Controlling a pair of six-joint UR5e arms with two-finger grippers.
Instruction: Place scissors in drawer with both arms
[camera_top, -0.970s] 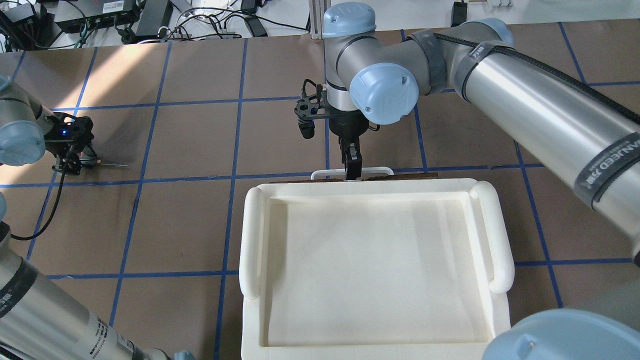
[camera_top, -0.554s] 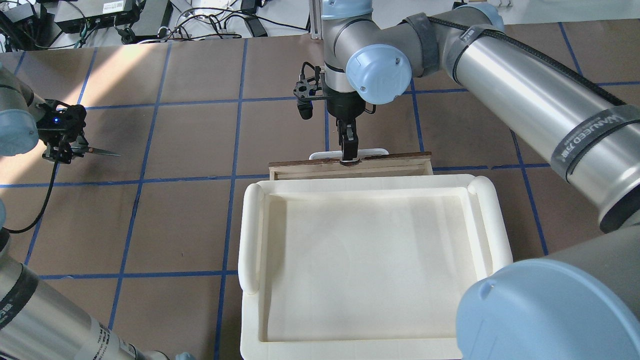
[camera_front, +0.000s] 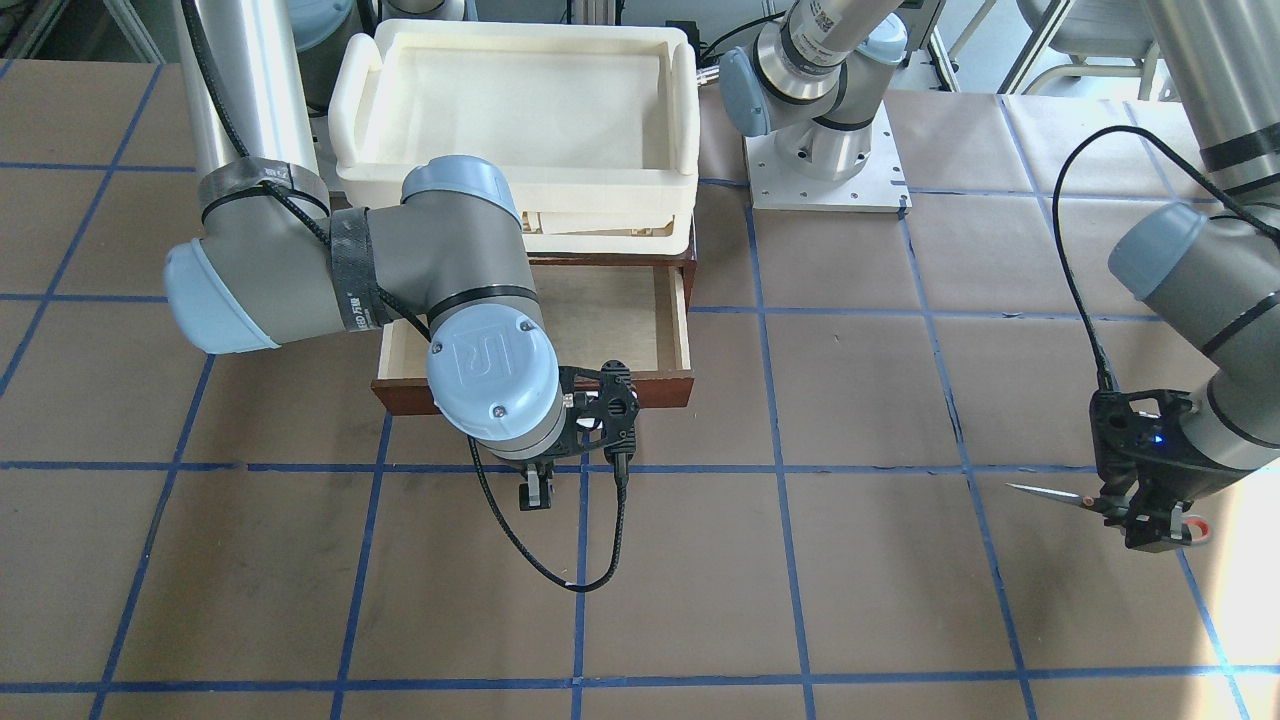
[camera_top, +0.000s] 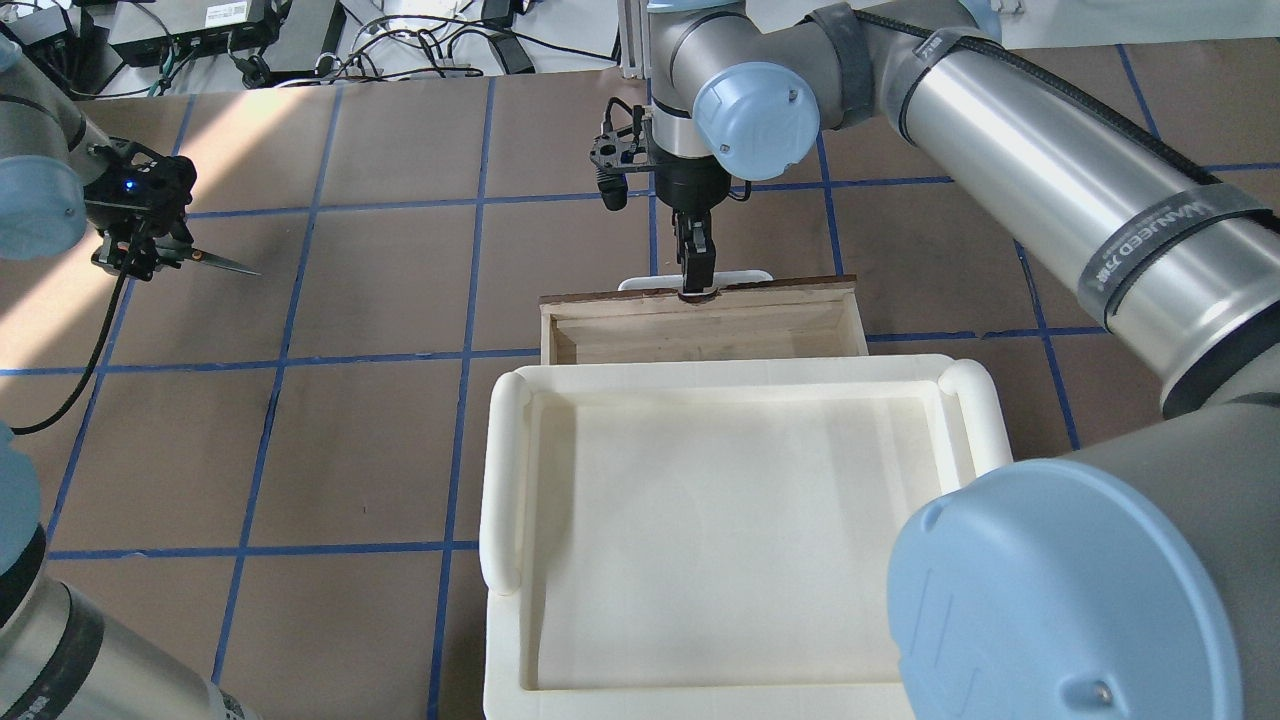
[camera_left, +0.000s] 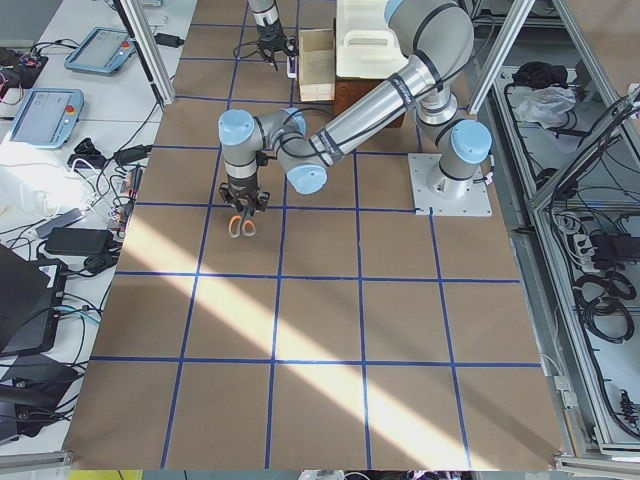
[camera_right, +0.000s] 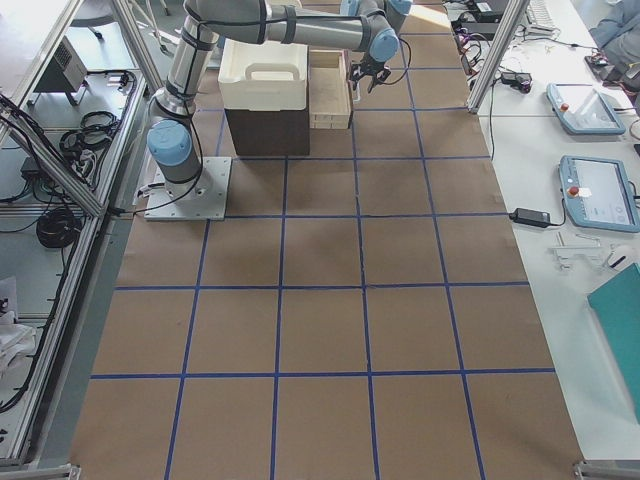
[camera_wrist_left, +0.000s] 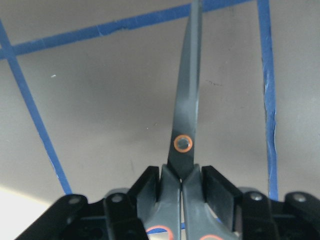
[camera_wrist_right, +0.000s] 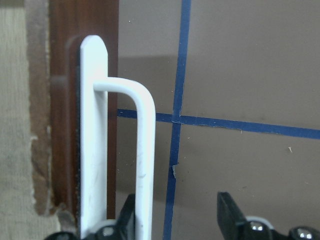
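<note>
I can see the drawer partly open (camera_front: 614, 314) and my right gripper's arm over it, so next my right gripper pulls the white handle out more and then gets out of the way for the scissors.
My left gripper (camera_top: 140, 255) is shut on the scissors (camera_top: 222, 264) at their neck and holds them above the table at the far left, blades pointing toward the middle. The wrist view shows the scissors (camera_wrist_left: 183, 120) clamped between the fingers (camera_wrist_left: 217, 187). From the front, the blade tip of the scissors (camera_front: 1040, 492) shows beside the left gripper (camera_front: 1150, 515). The drawer (camera_top: 700, 338) is partly pulled out, its pale interior bare. My right gripper (camera_top: 697, 272) straddles the white handle (camera_wrist_right: 145, 165); its jaws stand wider than the bar, which rests against one finger (camera_wrist_right: 127, 217).
A cream-white tub (camera_top: 505, 480) sits on top of the dark cabinet (camera_right: 265, 132), just behind the open drawer. The right arm's wrist (camera_front: 300, 270) hangs over the drawer's left part in the front view. Brown table with blue tape grid all around.
The right gripper has drawn the drawer out by its handle, away from the robot. The left gripper has lifted the scissors off the table and carried them slightly farther from the robot.
</note>
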